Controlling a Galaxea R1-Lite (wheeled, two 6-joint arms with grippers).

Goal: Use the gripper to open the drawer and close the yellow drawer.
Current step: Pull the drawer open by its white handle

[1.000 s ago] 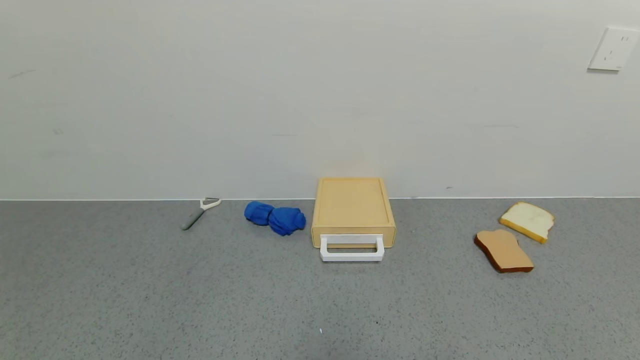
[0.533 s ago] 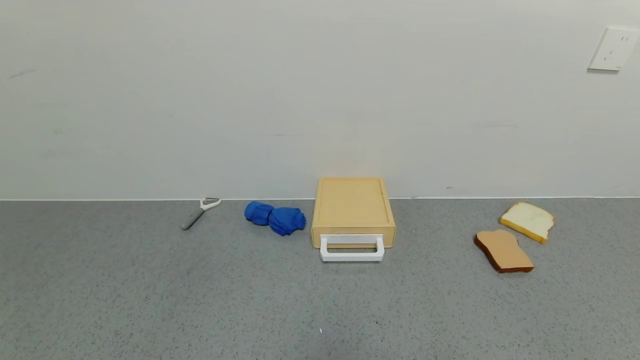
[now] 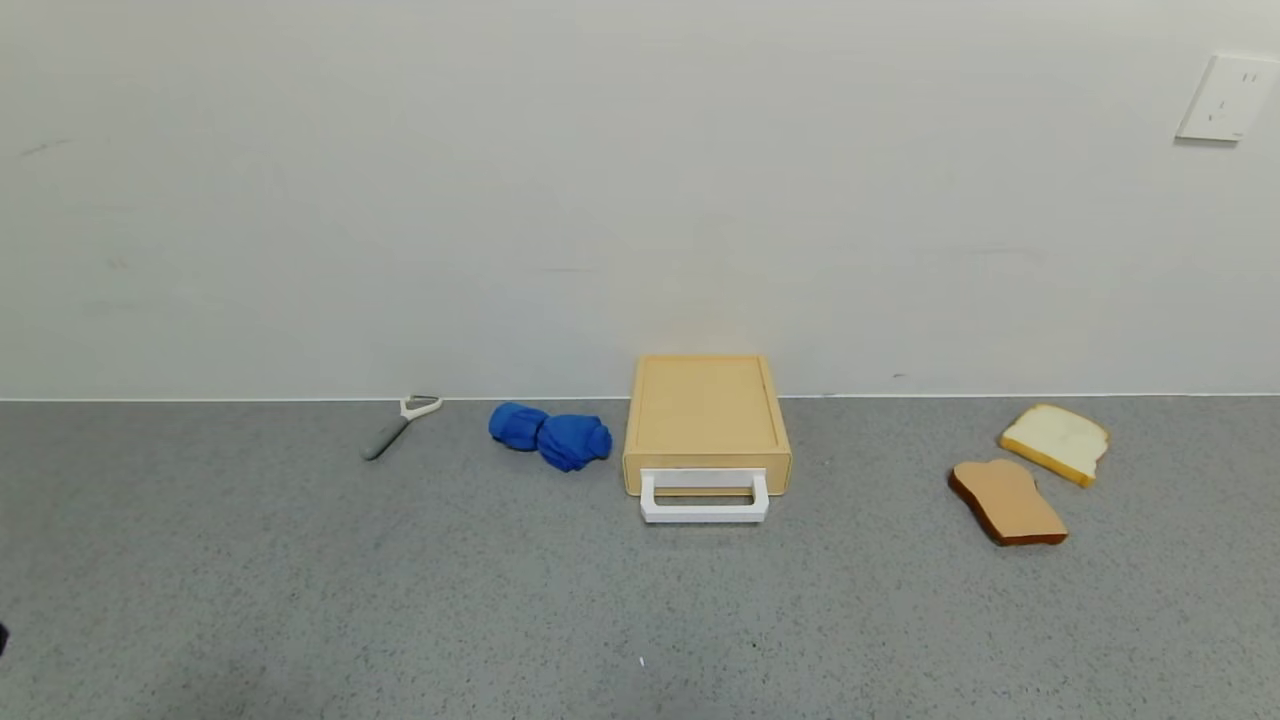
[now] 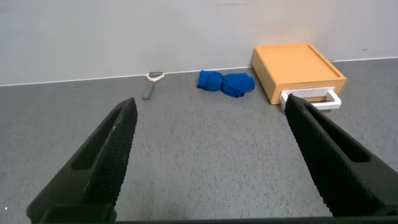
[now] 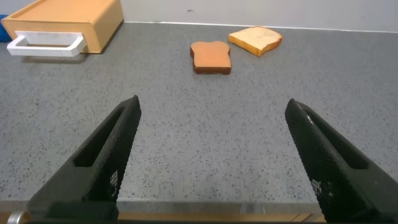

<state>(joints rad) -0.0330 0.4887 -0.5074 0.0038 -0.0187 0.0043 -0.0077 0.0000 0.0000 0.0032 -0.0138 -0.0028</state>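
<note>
The white loop handle (image 3: 704,514) sticks out from the front, so the yellow drawer (image 3: 708,461) will slide straight out from under its flat top when the robot pulls.
The yellow-tan drawer (image 3: 706,412) sits against the back wall at the middle of the grey counter, shut, with its white loop handle (image 3: 704,499) facing me. It also shows in the left wrist view (image 4: 297,67) and the right wrist view (image 5: 65,23). My left gripper (image 4: 210,107) is open and empty, high over the near left counter, far from the drawer. A dark sliver of it shows at the head view's left edge (image 3: 3,638). My right gripper (image 5: 212,107) is open and empty over the near right counter edge, out of the head view.
A blue cloth (image 3: 551,435) lies just left of the drawer and a peeler (image 3: 398,424) farther left. Two bread slices, one brown (image 3: 1008,503) and one white (image 3: 1055,442), lie to the right. A wall socket (image 3: 1225,98) is at the upper right.
A dark sliver of the left arm has appeared at the head view's lower left edge. The drawer and other objects have not moved.
</note>
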